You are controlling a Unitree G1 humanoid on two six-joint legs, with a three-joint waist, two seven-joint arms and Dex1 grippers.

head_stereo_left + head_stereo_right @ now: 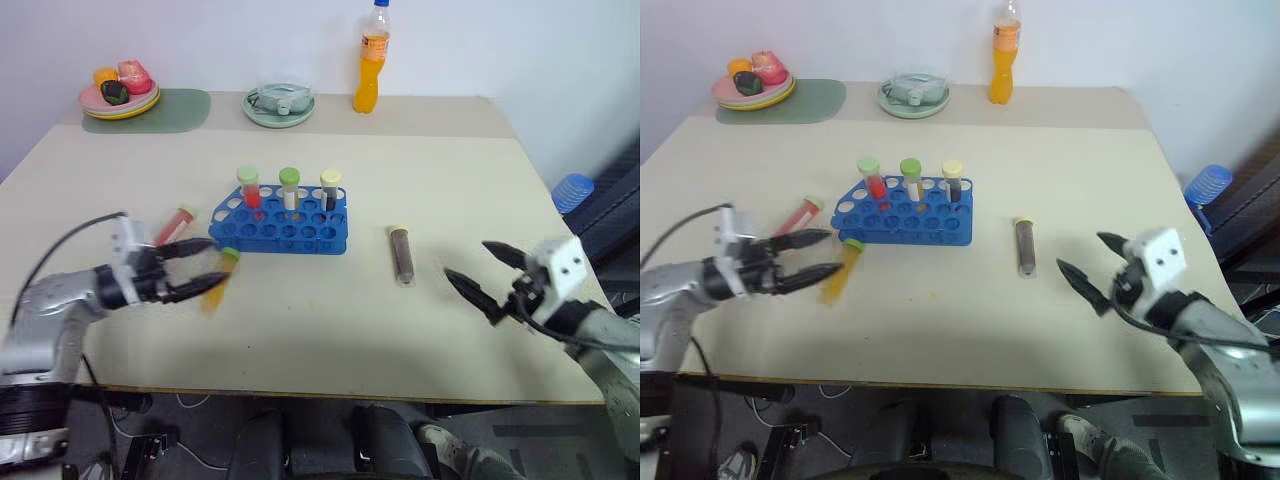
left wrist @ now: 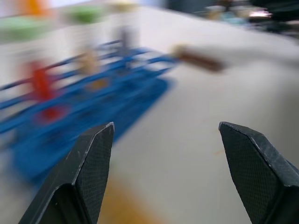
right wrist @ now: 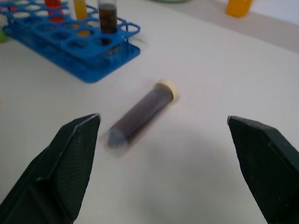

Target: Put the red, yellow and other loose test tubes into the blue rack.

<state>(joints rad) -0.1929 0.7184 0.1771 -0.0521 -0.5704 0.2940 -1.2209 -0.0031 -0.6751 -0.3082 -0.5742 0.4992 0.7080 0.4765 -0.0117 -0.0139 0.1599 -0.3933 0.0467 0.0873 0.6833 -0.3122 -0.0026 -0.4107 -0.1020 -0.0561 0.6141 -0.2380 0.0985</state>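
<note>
The dark brown tube (image 1: 402, 258) is lying clear of the blue rack, so the robot's right gripper goes on reaching until its fingers are on both sides of the tube (image 1: 400, 241) below the cream cap.
The blue rack (image 1: 280, 228) stands mid-table with three capped tubes upright in its back row. A red test tube (image 1: 172, 227) lies just left of the rack. A yellow test tube (image 1: 212, 298) with a green cap lies at the rack's front-left corner. My left gripper (image 1: 215, 262) is open with its fingertips beside this tube and holds nothing. A dark brown tube (image 1: 401, 253) with a cream cap lies right of the rack. My right gripper (image 3: 163, 117) is open and empty, short of the brown tube (image 3: 140, 112) and pointing towards it.
An orange drink bottle (image 1: 371, 60), a pale green dish (image 1: 279, 105) and a plate of fruit (image 1: 120, 92) on a green mat stand along the table's far edge. A blue object (image 1: 572, 190) sits beyond the table's right edge.
</note>
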